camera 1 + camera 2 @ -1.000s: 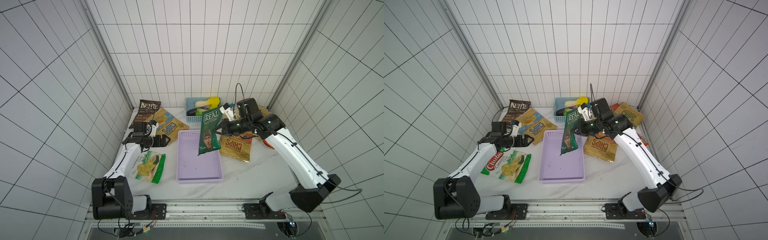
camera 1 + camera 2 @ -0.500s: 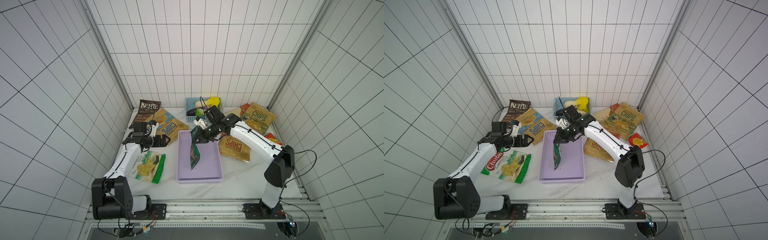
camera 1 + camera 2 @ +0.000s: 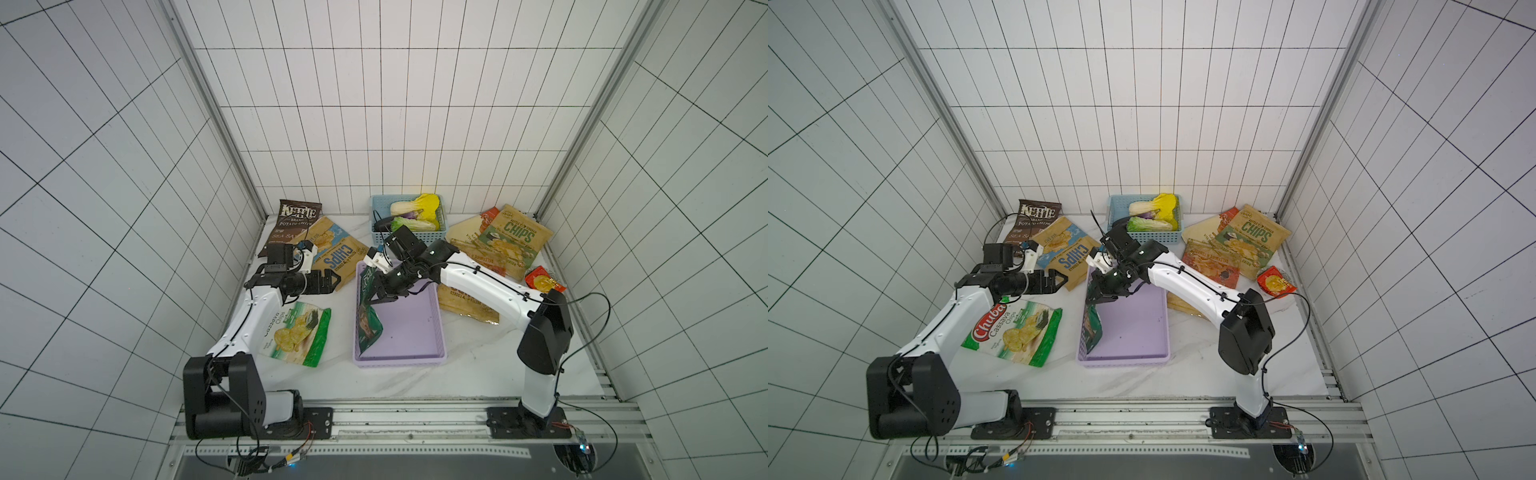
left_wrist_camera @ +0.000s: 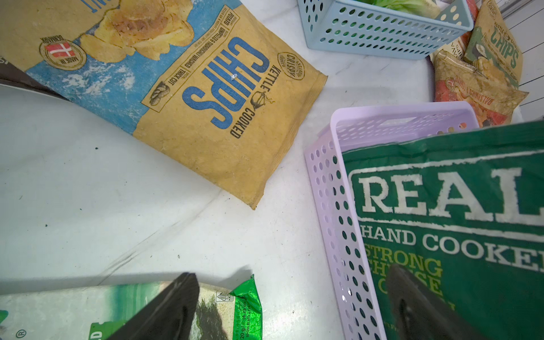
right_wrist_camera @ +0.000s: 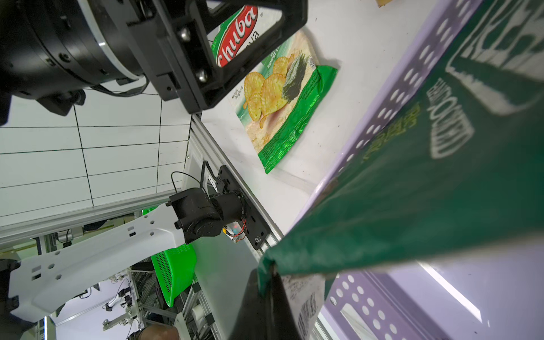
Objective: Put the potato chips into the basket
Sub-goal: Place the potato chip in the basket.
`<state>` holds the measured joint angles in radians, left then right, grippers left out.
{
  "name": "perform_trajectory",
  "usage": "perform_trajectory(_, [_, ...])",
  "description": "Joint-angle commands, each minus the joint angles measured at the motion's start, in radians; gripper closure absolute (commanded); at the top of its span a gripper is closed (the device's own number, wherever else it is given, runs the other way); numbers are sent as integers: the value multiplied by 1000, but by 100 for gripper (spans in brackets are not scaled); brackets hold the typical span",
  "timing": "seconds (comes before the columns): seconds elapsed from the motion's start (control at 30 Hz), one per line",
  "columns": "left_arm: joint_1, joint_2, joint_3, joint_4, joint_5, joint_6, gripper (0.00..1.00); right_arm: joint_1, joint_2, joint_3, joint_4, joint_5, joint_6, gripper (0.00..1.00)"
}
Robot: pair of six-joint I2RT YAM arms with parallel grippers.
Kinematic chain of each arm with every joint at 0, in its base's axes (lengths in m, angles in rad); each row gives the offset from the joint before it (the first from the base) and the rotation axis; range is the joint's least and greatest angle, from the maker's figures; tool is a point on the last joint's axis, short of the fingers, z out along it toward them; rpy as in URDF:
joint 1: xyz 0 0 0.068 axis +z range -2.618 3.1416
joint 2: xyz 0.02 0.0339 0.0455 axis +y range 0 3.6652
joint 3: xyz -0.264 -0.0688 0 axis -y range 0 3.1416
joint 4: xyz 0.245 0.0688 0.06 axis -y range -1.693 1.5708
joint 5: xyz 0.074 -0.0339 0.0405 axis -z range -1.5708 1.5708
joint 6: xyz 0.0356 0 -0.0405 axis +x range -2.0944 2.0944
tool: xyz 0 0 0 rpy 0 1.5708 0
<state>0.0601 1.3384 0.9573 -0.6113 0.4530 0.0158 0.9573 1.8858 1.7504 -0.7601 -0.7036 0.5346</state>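
Observation:
The green bag's lower edge is inside the lilac basket, so the robot's right gripper should keep laying the bag over the basket's empty bottom and let go of it there.
My right gripper is shut on the right side edge of a dark green "REAL" potato chips bag. The bag hangs tilted into the lilac basket, along its left wall. My left gripper hovers open and empty left of the basket. It is above bare table, between the blue-label "CHIPS" bag and the cassava bag. A brown Kettle bag leans at the back left. Green-label and red-label bags lie on the right.
A light blue basket with toy vegetables stands at the back centre, just behind my right wrist. A small red snack packet lies near the right wall. Tiled walls close in both sides and the back.
My right arm has swung left and down, bringing the green bag from hanging above the basket to resting low against its left side. The left arm has stayed put.

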Motion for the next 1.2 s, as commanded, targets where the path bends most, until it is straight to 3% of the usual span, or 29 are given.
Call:
perform_trajectory(0.0, [3,-15,24,-7,-5,-2,2,18,-45,-59,21,-21,-4,100])
perform_trajectory(0.3, [2,-12,24,-6,0,0,2,13,-24,-188,68,-3,-14,100])
perform_trajectory(0.5, [2,-13,24,-8,4,1,2,-44,-87,-265,70,39,-13,100])
perform_trajectory(0.6, [2,-10,23,-8,3,1,2,-83,-141,-314,63,62,-20,83])
perform_trajectory(0.77, [1,-2,24,-8,8,4,2,-167,-245,-360,-44,181,-90,41])
perform_trajectory(0.97, [0,2,23,-9,10,7,2,-213,-330,-347,-128,307,-142,39])
perform_trajectory(1.17, [-1,8,24,-8,6,9,2,-112,-255,-303,-126,290,-140,41])
